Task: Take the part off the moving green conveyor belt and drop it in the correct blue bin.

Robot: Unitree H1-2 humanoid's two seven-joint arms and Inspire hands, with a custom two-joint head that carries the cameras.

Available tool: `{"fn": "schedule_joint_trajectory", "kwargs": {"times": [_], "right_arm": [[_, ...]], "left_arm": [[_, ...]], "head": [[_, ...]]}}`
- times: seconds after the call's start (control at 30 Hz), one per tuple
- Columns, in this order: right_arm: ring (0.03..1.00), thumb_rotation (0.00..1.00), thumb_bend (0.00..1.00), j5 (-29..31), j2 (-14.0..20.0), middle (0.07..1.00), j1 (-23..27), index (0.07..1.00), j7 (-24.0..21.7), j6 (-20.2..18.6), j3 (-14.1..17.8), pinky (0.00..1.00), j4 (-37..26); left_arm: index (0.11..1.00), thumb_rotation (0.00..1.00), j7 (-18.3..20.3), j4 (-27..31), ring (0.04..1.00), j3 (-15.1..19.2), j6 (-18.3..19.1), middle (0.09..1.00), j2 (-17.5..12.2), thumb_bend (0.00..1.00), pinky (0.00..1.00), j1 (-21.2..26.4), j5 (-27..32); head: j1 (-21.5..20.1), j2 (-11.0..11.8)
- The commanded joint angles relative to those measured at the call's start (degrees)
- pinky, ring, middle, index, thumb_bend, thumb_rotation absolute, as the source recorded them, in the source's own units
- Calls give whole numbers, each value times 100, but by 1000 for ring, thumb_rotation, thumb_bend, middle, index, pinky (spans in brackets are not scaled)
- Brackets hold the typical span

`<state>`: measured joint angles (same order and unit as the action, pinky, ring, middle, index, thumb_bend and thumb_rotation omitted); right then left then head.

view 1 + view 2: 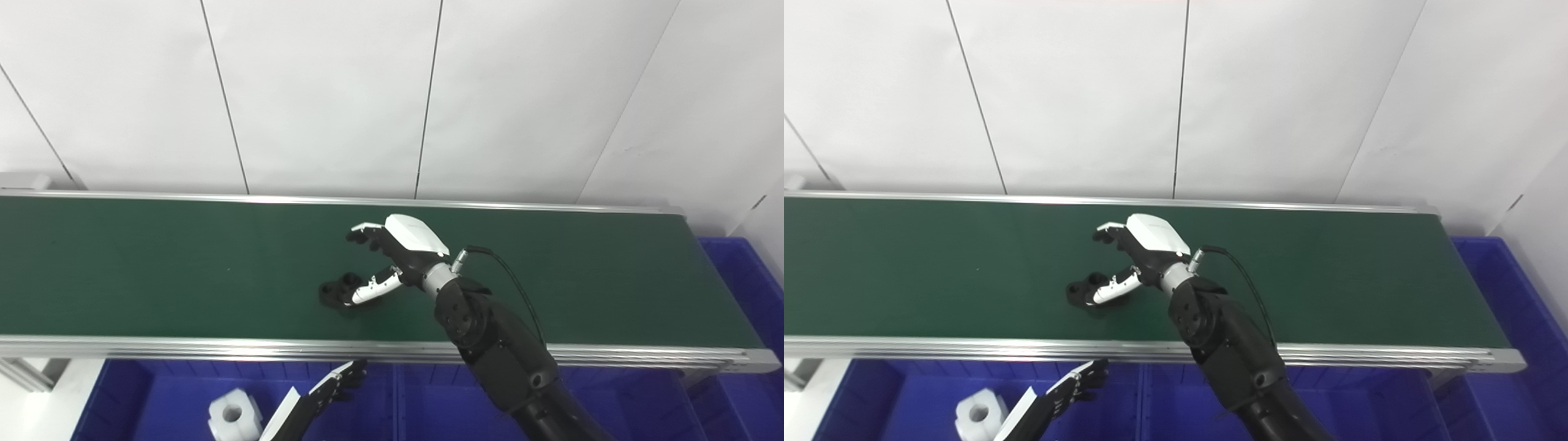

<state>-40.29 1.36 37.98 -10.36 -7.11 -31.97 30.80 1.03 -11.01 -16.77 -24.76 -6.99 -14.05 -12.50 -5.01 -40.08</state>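
My gripper will make the part [339, 290] tilt with its other end sticking out when I lift it, because my thumb [361, 295] is next to the black part's end.
A small black part [335, 293] lies on the green conveyor belt [153, 263], a little left of its middle and nearer the front edge. My right hand [392, 254] hovers over the belt just right of the part, fingers apart, thumb tip touching or almost touching the part and the other fingers above and behind it. It holds nothing. My left hand [334, 386] is low at the bottom, over a blue bin [153, 398], fingers extended and empty.
A white part [233, 418] with a centre hole lies in the left blue bin. More blue bins run along the front below the belt [612, 392] and at the belt's right end [744, 275]. A white panelled wall stands behind.
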Motion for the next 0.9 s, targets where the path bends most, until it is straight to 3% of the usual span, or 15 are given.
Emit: {"fn": "schedule_joint_trajectory", "kwargs": {"times": [0.0, 0.4, 0.6, 0.87], "right_arm": [[737, 292, 797, -79, 23, 776, 235, 794, 134, 215, -17, 682, -116], [710, 177, 758, -232, 216, 767, 36, 775, 389, 331, -166, 630, 209], [628, 87, 645, -383, 325, 699, -64, 740, 762, 493, -313, 537, 315], [577, 84, 586, -464, 403, 637, -204, 704, 987, 742, -476, 490, 319]], "left_arm": [[886, 659, -45, 119, 845, -14, -215, 871, -12, 759, 792, 46, 28], [886, 675, -165, 170, 840, -57, -210, 869, 6, 764, 788, 23, -88], [879, 666, -246, 165, 834, -104, -215, 863, -1, 762, 777, 35, -61], [881, 658, -260, 236, 827, -125, -215, 860, -2, 739, 766, 23, -69]], "head": [[3, -11], [18, -65], [-6, -98], [-34, -159]]}}
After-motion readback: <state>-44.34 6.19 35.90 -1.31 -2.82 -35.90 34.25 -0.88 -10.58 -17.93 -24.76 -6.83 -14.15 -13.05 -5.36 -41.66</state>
